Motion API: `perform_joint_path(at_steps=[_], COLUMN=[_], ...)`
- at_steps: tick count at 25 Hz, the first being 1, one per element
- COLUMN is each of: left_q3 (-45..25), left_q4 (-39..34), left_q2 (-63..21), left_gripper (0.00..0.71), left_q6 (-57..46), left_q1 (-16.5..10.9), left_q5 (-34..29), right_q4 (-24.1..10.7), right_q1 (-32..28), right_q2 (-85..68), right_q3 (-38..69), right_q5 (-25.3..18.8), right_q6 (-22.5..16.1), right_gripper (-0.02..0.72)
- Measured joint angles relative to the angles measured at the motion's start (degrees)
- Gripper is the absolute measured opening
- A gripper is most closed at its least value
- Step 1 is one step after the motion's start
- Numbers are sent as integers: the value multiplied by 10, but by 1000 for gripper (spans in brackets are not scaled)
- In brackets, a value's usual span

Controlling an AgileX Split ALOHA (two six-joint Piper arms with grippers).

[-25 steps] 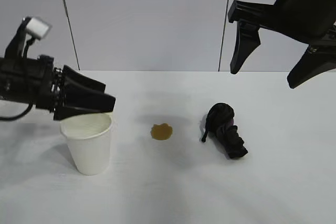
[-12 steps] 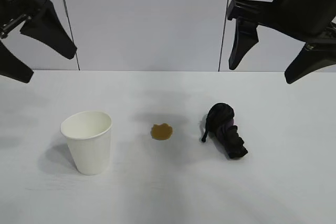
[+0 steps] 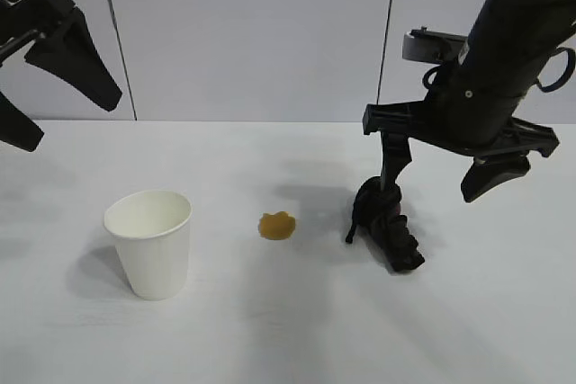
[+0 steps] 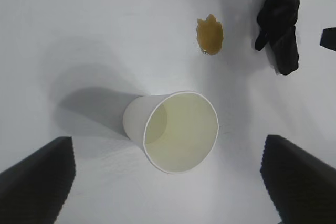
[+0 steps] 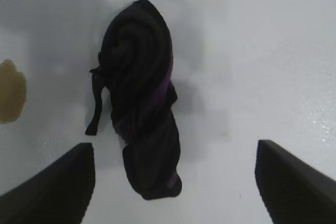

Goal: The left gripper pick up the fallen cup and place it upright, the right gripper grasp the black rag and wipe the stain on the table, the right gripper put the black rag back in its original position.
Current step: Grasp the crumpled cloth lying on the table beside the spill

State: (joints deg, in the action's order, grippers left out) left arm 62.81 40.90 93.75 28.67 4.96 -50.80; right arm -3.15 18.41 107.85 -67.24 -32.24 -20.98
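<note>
I expect the black rag (image 3: 389, 229) to stay bunched up and slide in one piece when I wipe the brownish stain, because it lies in thick overlapping folds (image 3: 373, 200).
The white paper cup (image 3: 151, 242) stands upright at the left of the white table (image 3: 270, 330); it also shows in the left wrist view (image 4: 178, 131). My left gripper (image 3: 56, 87) is open and empty, raised high above the table's left edge. The brownish stain (image 3: 277, 226) lies at mid-table, also in the left wrist view (image 4: 210, 34). The black rag (image 3: 389, 225) lies bunched to its right, also in the right wrist view (image 5: 142, 98). My right gripper (image 3: 441, 177) is open, low over the rag, its fingers straddling it without touching.
A grey panelled wall (image 3: 252, 33) stands behind the table. Bare tabletop lies in front of the cup, stain and rag.
My right gripper has come down from high at the right to just above the rag. My left gripper let go of the upright cup and rose to the upper left.
</note>
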Motion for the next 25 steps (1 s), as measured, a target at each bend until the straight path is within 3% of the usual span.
perform_joint_path(at_steps=[12,17,21,25], left_q3=[0,0,0,0], left_q4=[-1,-1,-1,-1], left_q2=[0,0,0,0], left_gripper=[693,693,693,693], left_q6=[0,0,0,-1], left_q1=[0,0,0,0], left_q5=[-2,-2,-2,-4], right_q4=[-1,6,12,16], right_q1=[3,19,26,29], right_q2=[93,110,117,117], right_q3=[-62,-65,-67,-76], right_q5=[-2,4,4,-6], right_q6=[1,3,3,2], right_gripper=[475,352,127,116])
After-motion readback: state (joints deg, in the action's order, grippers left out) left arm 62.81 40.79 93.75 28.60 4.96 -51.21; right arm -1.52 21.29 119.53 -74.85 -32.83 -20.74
